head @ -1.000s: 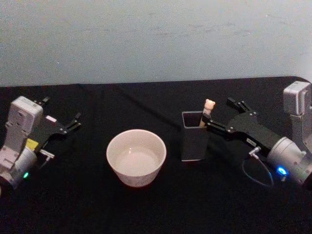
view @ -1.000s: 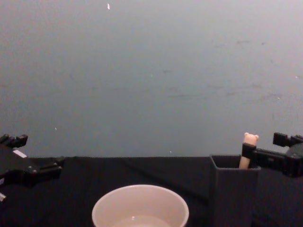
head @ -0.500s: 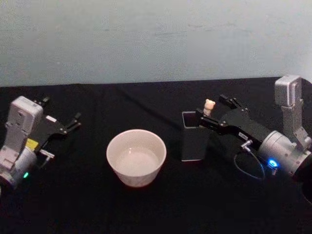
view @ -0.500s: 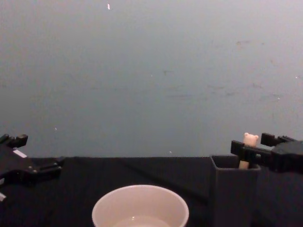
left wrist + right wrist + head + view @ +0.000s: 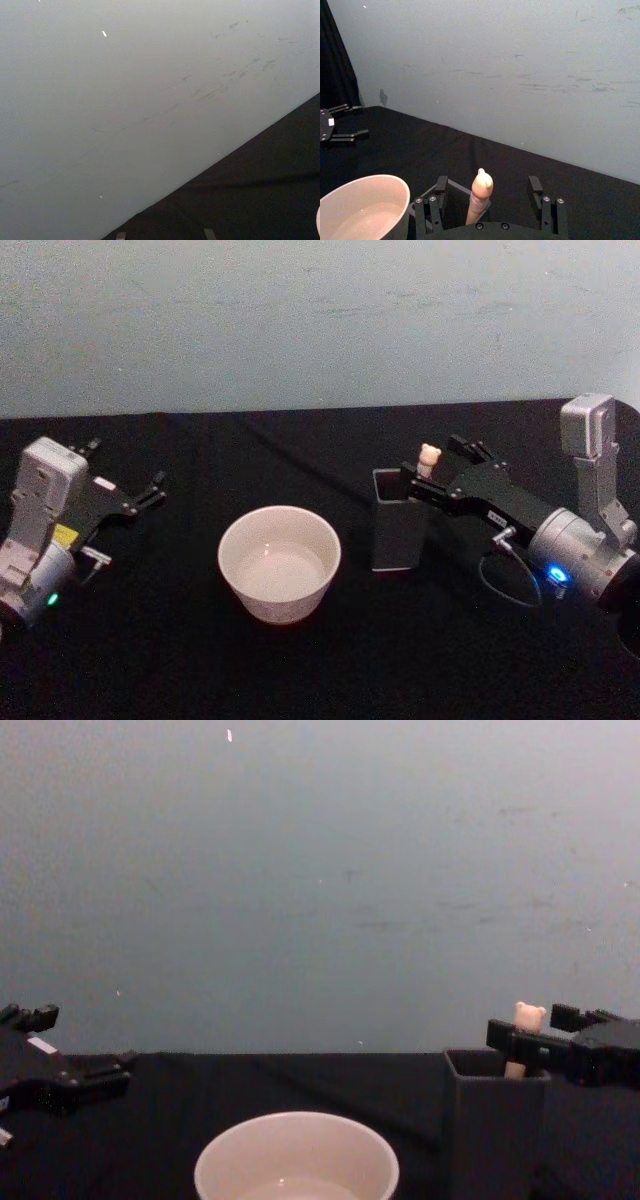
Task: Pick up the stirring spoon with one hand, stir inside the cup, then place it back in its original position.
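Observation:
The beige handle (image 5: 515, 1070) goes deep into the tall dark grey holder (image 5: 494, 1135). I should expect a thin stem and a spoon bowl to be hidden inside when I lift.
The stirring spoon (image 5: 429, 455) stands upright in the dark grey square holder (image 5: 400, 530), its original position, with just the beige handle and bear head (image 5: 528, 1016) showing above the rim. My right gripper (image 5: 431, 466) is open at handle height, one finger on each side of the handle (image 5: 481, 192). Neither of its fingers (image 5: 440, 184) touches the handle. The cream-white cup (image 5: 280, 560) sits left of the holder, holding a little liquid. My left gripper (image 5: 128, 465) is parked open at the far left.
A black cloth covers the table (image 5: 320, 670) and a plain pale wall (image 5: 320, 870) stands behind it. A wide gap of bare cloth lies between the cup (image 5: 296, 1155) and the left gripper (image 5: 85, 1045).
My right gripper has moved left and forward, from beside the holder to straddling the spoon's handle. It has barely shifted in the last half second. The left arm is still.

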